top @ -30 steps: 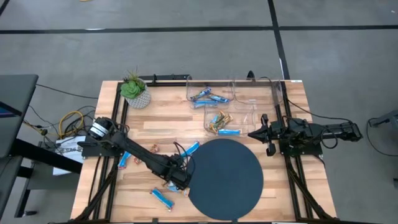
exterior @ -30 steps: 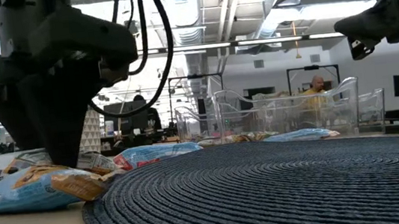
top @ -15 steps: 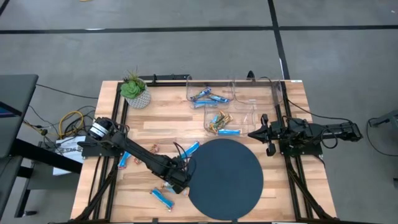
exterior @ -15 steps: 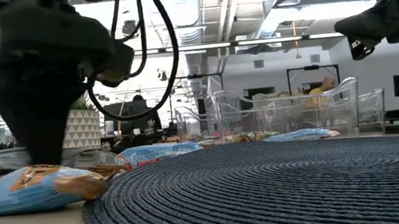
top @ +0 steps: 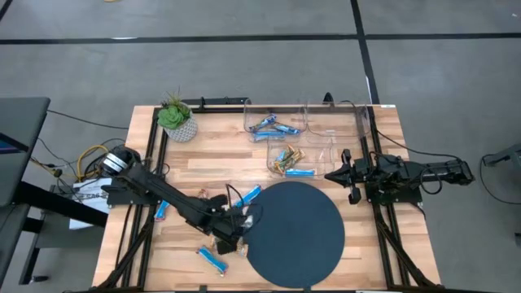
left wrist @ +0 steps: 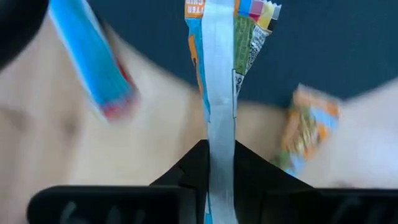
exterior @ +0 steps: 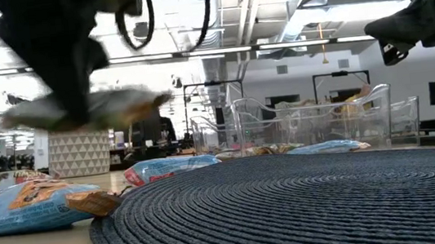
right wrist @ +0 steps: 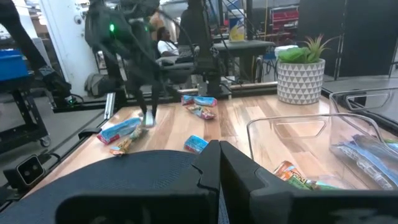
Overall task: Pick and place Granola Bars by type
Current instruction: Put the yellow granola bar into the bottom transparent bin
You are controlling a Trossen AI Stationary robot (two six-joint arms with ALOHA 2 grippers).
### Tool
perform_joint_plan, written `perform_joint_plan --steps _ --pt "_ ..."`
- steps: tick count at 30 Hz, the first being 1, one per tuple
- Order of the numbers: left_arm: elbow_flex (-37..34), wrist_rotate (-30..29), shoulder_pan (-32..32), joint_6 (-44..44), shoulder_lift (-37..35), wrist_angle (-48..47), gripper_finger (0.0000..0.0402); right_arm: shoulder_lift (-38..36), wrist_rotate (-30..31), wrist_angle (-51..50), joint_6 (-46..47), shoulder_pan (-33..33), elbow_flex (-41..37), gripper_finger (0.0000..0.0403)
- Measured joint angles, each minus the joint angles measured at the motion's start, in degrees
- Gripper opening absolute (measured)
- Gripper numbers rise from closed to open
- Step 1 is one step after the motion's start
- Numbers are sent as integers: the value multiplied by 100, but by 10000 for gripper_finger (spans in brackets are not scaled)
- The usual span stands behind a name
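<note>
The light-blue and orange bar (exterior: 127, 106) is lifted clear and matches the orange bars in the near bin (top: 298, 155). My left gripper should keep going there and let go of the bar inside.
My left gripper (top: 230, 236) hangs over the table's near-left part, at the edge of the dark round mat (top: 295, 234), shut on a light-blue and orange granola bar (exterior: 85, 111). Loose bars lie on the wood: a light-blue one (top: 251, 194), a blue-red one (top: 163, 209), another light-blue one (top: 212, 259), and one (exterior: 30, 205) right below the gripper. More bars sit in the clear bins (top: 273, 126) (top: 289, 160). My right gripper (top: 346, 175) waits shut above the table's right side. My left gripper pinches the bar between its two fingers, which come from above, pointing down. In the low view both ends of the bar stick out past the fingers. The wrapper's seam strip (left wrist: 221, 134) runs out from between the fingertips. The bar is lifted clear and roughly level.
A potted plant (top: 177, 120) stands at the far-left corner. The clear bins line the far right part of the table. The round mat fills the near middle. Bare wood shows between the plant and the loose bars.
My left gripper has risen from the table beside the mat, taking one bar with it. The bar lay on the wood a second ago and now hangs clear above it. A second bar has stayed where it lay under the gripper.
</note>
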Motion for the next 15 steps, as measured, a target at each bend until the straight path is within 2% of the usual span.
perform_joint_plan --steps 5,8,11,15 --pt "0 -1580 267 780 -361 629 43 0 0 -4 -1 0 0 0" --pt "2 -2179 602 1435 -463 1243 32 0 0 -4 -2 0 0 0" --pt "2 -2287 1079 2233 -462 2084 25 0 0 -5 0 0 0 0" --pt "9 -1654 1804 3294 -363 3346 28 0 0 -6 0 0 0 0"
